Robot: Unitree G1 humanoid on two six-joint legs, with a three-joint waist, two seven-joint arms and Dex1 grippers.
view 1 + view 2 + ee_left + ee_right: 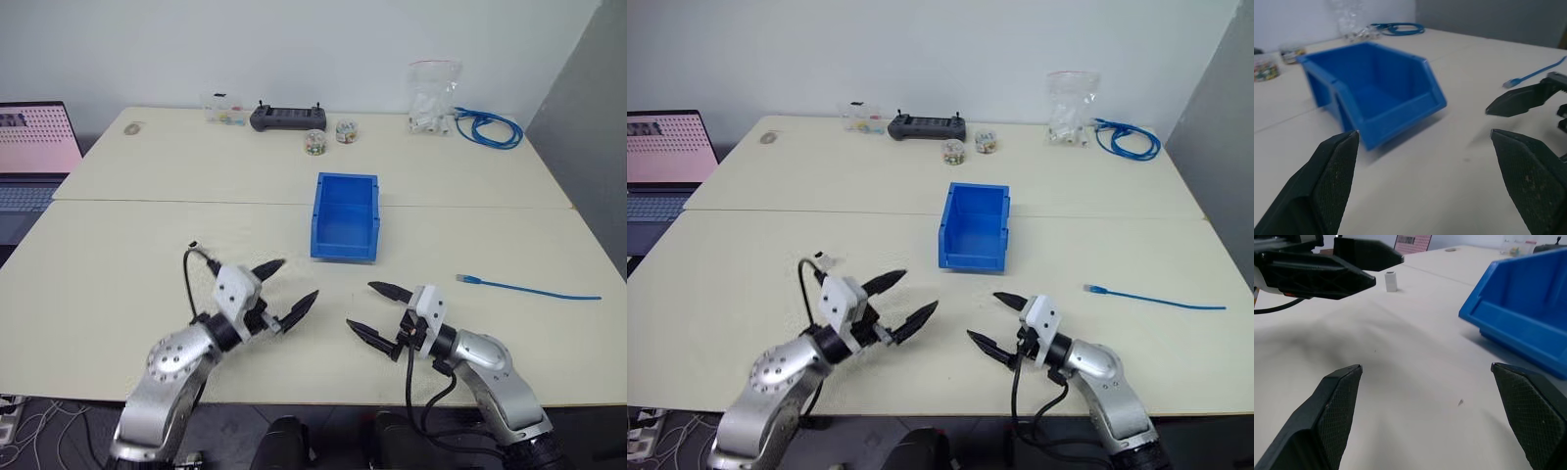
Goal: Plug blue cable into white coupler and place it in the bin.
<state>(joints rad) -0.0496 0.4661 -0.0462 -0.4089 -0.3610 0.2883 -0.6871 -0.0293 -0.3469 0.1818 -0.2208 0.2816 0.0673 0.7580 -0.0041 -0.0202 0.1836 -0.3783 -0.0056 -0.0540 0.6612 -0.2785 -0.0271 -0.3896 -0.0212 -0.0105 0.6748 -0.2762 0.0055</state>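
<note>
My right gripper keeps going to the blue cable and closes [486,283] just behind its plug, as the plug [466,279] lies free and faces the same way as my open fingers.
The blue bin [345,215] stands mid-table, its low lip facing me. To the right of it the thin blue cable [529,288] lies flat, its plug end toward the bin. The tiny white coupler [821,258] stands on the table to the left, just behind my left arm; the right wrist view shows the coupler [1391,281] upright. My left gripper [299,279] and right gripper [360,305] hover in front of the bin, pointing toward each other. Both are open and hold nothing. The left wrist view looks past its fingers at the bin [1371,88] and the cable [1535,74].
At the table's far edge are a black controller [288,117], two small jars [315,143], a clear bag [433,96] and a looped bundle of blue cable [488,127]. A laptop [29,157] sits far left. A seam runs across the table behind the bin.
</note>
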